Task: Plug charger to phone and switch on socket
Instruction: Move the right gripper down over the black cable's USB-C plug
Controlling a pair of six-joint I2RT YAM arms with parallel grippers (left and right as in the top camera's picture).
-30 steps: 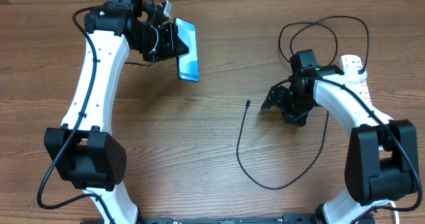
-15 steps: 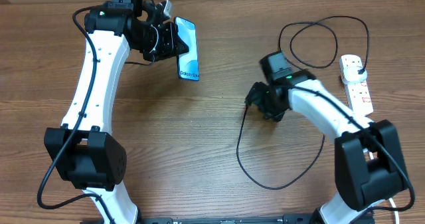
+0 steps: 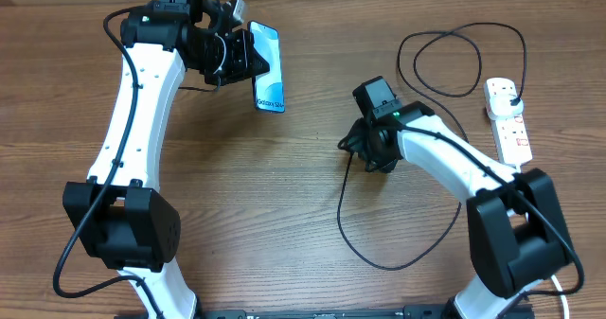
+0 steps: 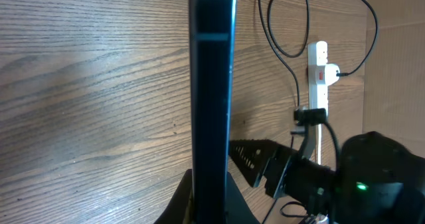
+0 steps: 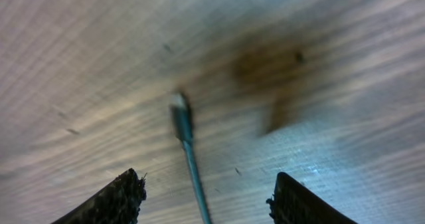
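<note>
The robot should line up its right gripper with the cable [image 5: 194, 174] before taking hold of it, since the connector tip [image 5: 180, 104] lies at a slant and off-center ahead of the right gripper's fingers.
My left gripper [image 3: 241, 59] is shut on the phone [image 3: 268, 68] and holds it above the table at the back left; the blue screen with dark text shows in the overhead view. In the left wrist view the phone [image 4: 211, 84] shows edge-on, clamped between the fingers [image 4: 211, 201]. The charger cable [image 3: 379, 257] lies looped on the table. Its connector tip [image 5: 179, 111] lies flat between the open fingers of my right gripper [image 5: 206, 201], which hovers just over it [image 3: 352, 147]. The charger's white plug sits in the white socket strip [image 3: 507, 120] at the right.
The cable makes loops behind my right arm [image 3: 454, 59] and in front of it. The socket strip also shows in the left wrist view [image 4: 319, 78]. The table's far edge runs along the top of the overhead view.
My right arm has swung left across the table, from near the socket strip to over the cable's connector tip. The left arm and the phone have stayed put.
</note>
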